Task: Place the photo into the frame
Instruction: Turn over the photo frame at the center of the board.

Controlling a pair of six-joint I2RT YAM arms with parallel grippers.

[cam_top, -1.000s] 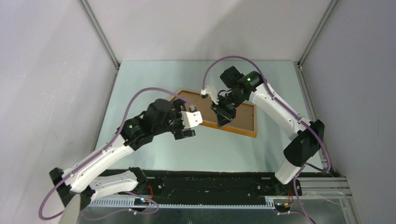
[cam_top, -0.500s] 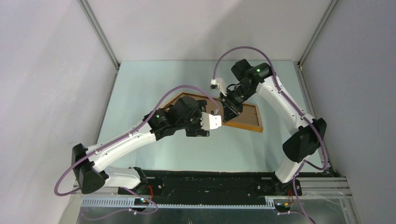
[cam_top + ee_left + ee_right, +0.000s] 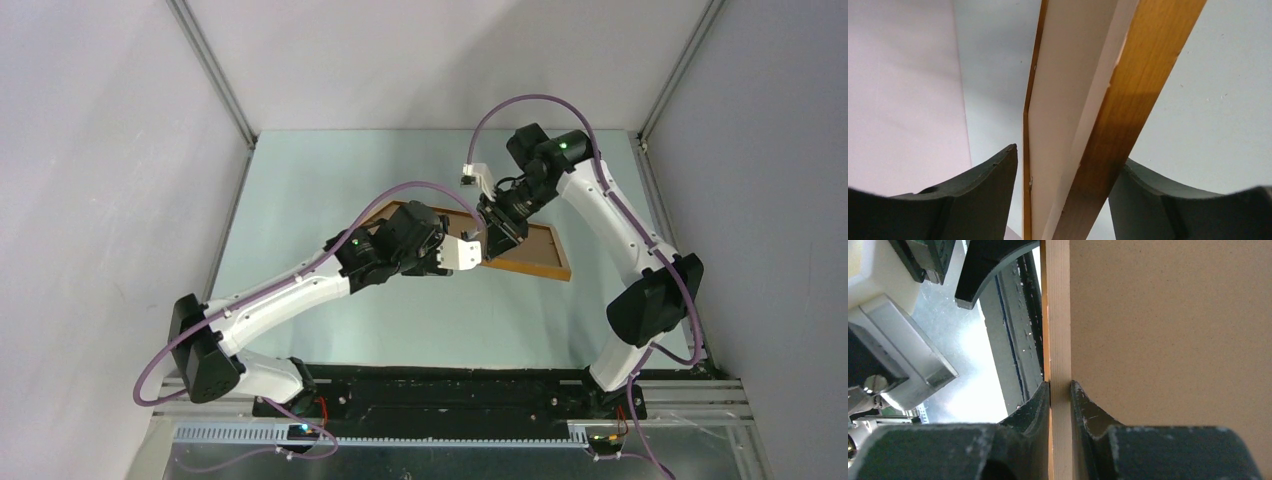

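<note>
The frame's brown back [image 3: 543,243] is facing up, so my left gripper should hold the frame while my right gripper turns around and grabs the frame's edge [image 3: 528,268] to flip it over.
The frame [image 3: 530,270], thin light-brown wood with a brown board [image 3: 1173,330] inside it, is held tilted above the middle of the table. My right gripper [image 3: 497,235] is shut on its upper rail [image 3: 1059,315], with both pads pressed against the wood. My left gripper [image 3: 478,250] reaches in at the frame's near edge. In the left wrist view the wooden rail [image 3: 1143,75] and a pale cream surface [image 3: 1068,90] run between my left gripper's [image 3: 1069,153] fingers. The right finger lies against the rail and a thin gap shows at the left finger. I cannot tell whether the cream surface is the photo.
Pale green tabletop [image 3: 300,190] stretches around the frame, bounded by grey walls on the left, back and right. The black base rail [image 3: 450,395] with both arm mounts runs along the near edge.
My left arm has stretched right and forward until its jaws straddle the frame's near edge, and the jaws have narrowed. My right arm has carried the frame slightly right and back.
</note>
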